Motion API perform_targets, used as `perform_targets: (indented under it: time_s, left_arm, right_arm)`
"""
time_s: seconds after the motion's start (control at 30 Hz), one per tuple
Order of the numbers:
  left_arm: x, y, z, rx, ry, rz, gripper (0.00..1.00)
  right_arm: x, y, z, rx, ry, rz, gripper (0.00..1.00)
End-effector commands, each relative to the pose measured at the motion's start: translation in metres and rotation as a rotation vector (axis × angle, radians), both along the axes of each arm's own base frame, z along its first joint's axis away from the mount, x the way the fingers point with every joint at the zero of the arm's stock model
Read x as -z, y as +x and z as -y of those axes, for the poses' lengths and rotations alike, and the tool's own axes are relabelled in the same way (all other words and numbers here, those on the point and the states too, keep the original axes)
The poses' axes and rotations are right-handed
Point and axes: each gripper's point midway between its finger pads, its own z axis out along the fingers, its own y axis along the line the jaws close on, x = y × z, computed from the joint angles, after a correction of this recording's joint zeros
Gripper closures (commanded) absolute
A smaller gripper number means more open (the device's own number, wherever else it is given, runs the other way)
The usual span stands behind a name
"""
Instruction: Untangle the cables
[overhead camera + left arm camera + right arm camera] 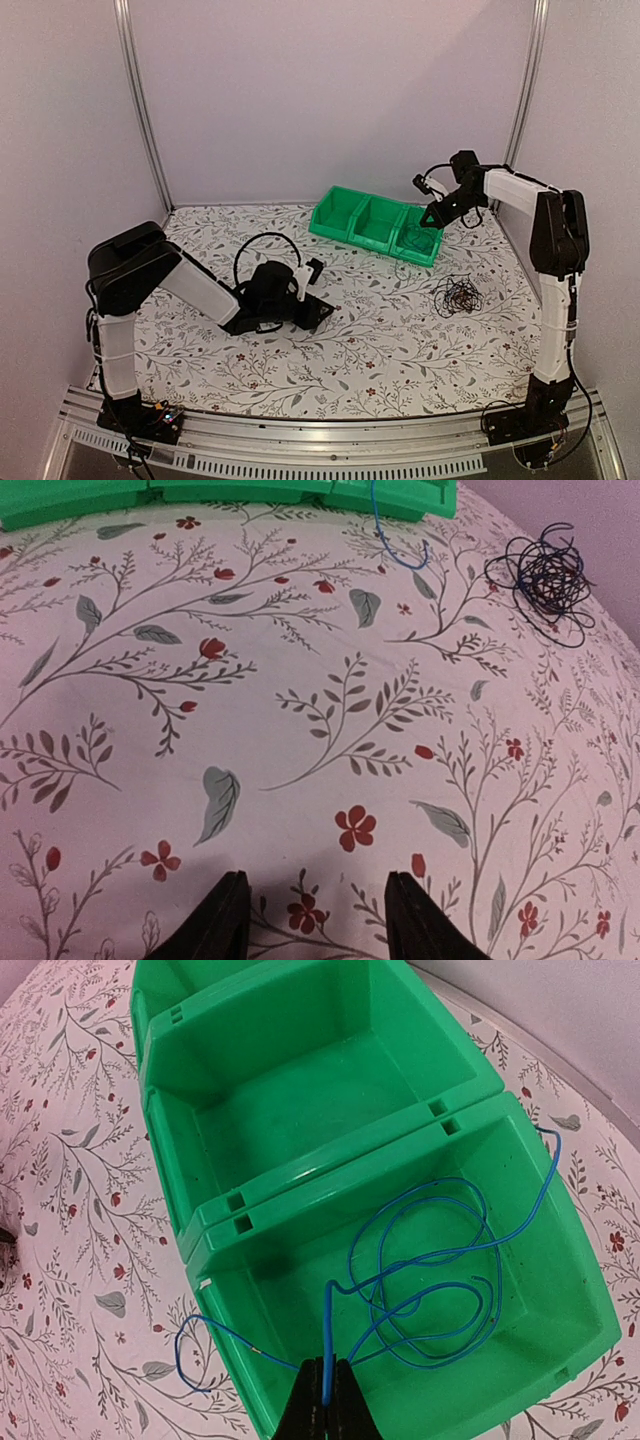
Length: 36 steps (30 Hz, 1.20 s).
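The robot's right gripper should lift the blue cable clear before it lowers the cable into the bin's middle (425,1285), because the blue cable's end (179,1354) hangs over the green bin's near side.
My right gripper (326,1392) is shut on a thin blue cable (430,1260) and holds it over the rightmost green bin (560,1290). The cable's loops lie inside that bin. One end hangs over the bin's near wall onto the cloth (195,1355). In the top view the right gripper (437,212) is above that bin (418,238). A tangle of black and dark brown cables (457,295) lies on the cloth in front of the bins, also in the left wrist view (545,575). My left gripper (312,920) is open, empty and low over the cloth, far from the tangle.
Three joined green bins (372,222) stand at the back of the flower-patterned cloth (350,350). The middle bin (320,1090) holds nothing. Metal frame posts and white walls close in the table at the back and sides.
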Motion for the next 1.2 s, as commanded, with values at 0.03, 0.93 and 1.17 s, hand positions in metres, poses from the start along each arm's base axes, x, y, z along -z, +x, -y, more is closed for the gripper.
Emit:
perform_targets:
  time_s: [0.03, 0.93, 1.17]
  left_arm:
    - [0.016, -0.004, 0.002, 0.021, 0.041, -0.029, 0.54]
    - [0.007, -0.004, 0.007, 0.019, 0.033, -0.037, 0.54]
    - [0.011, -0.008, 0.004, 0.018, 0.043, -0.044, 0.54]
  right_arm:
    - [-0.08, 0.001, -0.001, 0.0, 0.032, 0.188, 1.0]
    - [-0.235, 0.007, 0.005, 0.034, 0.063, 0.531, 1.0]
    - [-0.206, 0.003, 0.006, 0.035, 0.05, 0.47, 1.0]
